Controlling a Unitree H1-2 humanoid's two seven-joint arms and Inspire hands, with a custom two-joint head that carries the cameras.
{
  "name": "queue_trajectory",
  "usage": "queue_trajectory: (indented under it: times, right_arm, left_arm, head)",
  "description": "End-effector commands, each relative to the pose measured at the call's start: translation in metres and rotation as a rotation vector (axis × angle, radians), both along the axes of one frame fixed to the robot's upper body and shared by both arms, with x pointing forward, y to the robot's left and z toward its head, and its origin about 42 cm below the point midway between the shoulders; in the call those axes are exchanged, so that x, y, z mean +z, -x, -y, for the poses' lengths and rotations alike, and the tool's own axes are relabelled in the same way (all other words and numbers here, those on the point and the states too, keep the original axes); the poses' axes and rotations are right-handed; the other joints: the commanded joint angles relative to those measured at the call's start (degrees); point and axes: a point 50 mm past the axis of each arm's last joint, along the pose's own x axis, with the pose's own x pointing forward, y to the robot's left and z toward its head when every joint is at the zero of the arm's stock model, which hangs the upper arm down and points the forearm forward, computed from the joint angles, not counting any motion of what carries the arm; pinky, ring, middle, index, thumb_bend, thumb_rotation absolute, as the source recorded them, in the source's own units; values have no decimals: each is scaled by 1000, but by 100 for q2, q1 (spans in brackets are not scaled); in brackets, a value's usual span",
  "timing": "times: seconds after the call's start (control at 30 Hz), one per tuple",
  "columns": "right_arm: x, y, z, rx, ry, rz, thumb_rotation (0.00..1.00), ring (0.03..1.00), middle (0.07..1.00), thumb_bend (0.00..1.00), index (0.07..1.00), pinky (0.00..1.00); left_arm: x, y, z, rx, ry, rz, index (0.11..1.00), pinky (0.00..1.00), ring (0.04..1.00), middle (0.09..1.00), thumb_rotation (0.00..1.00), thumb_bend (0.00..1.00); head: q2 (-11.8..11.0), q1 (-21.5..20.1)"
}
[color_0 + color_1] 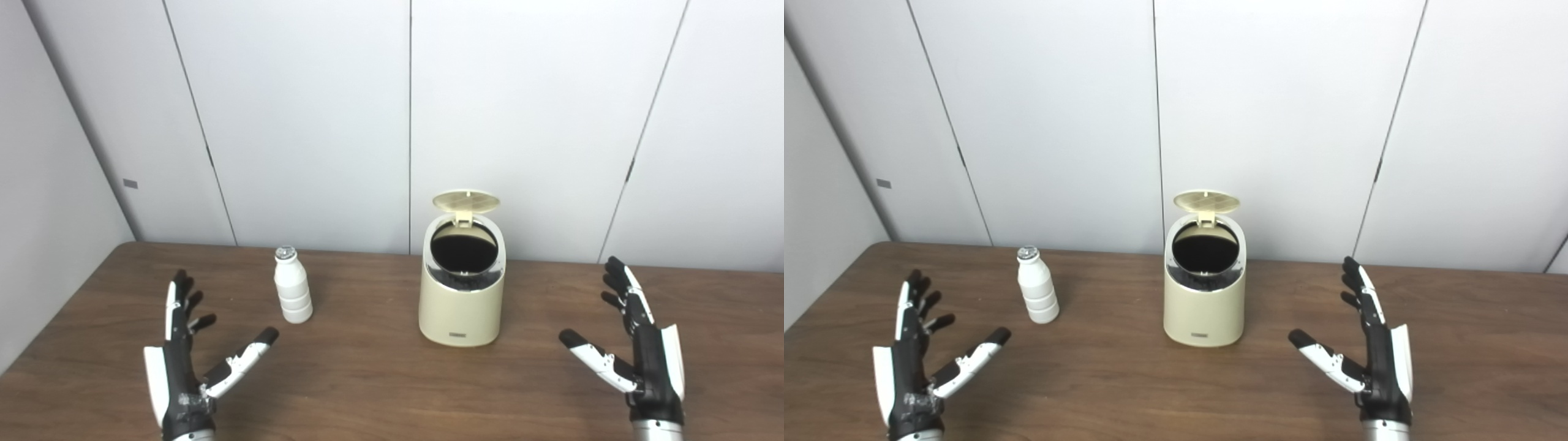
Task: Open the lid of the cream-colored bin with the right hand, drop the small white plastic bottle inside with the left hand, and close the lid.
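The small white plastic bottle [294, 288] will tip and lean inside the bin when the robot drops it, because the bin's dark opening [463, 253] is wider than the bottle.
The cream-colored bin [460, 303] stands upright mid-table with its lid [465, 202] flipped up at the back, showing a dark inside. A small white plastic bottle [292, 293] with a silver cap stands upright to the bin's left. My left hand [187, 361] rests open near the front left, below and left of the bottle, holding nothing. My right hand [637, 343] is open at the front right, well clear of the bin, with its fingers spread.
The brown wooden table [367, 380] runs back to a grey panelled wall [306, 122]. Bare tabletop lies between the hands and in front of the bin.
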Motion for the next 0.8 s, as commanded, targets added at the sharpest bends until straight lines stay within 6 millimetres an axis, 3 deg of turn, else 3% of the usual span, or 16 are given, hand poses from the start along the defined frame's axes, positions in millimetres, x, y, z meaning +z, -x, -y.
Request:
queue_trajectory:
  times: [0.0, 0.1, 0.27, 0.53, 0.63, 0.77]
  right_arm:
    - [-12, 2, 11, -1, 7, -1, 607, 890, 906, 790, 923, 836]
    - [-13, 1, 12, 2, -11, -3, 605, 896, 908, 790, 927, 849]
    - [-14, -2, 16, 1, -4, -8, 605, 914, 915, 788, 939, 859]
    - [-12, -7, 23, -5, -20, -11, 584, 928, 928, 792, 946, 887]
    - [-11, -9, 28, -39, 8, -4, 647, 908, 910, 768, 929, 861]
    - [-10, -10, 30, -43, -11, -7, 654, 908, 915, 749, 936, 855]
  left_arm:
    - [11, -16, 3, -20, -29, 9, 968, 674, 819, 892, 220, 986]
    - [5, -27, 8, -38, -3, -43, 959, 713, 838, 891, 158, 977]
    - [2, -46, 18, -104, -17, -177, 965, 825, 915, 935, 212, 987]
    - [1, -74, 30, -103, -33, -214, 929, 789, 882, 899, 186, 973]
    - [1, -81, 35, -107, -27, -192, 911, 772, 869, 886, 175, 964]
    - [2, -90, 41, -102, -17, -167, 891, 739, 847, 868, 137, 959]
  head:
    - [2, 1]
    - [29, 49]
    - [29, 81]
    - [16, 95]
    - [17, 100]
    - [2, 118]
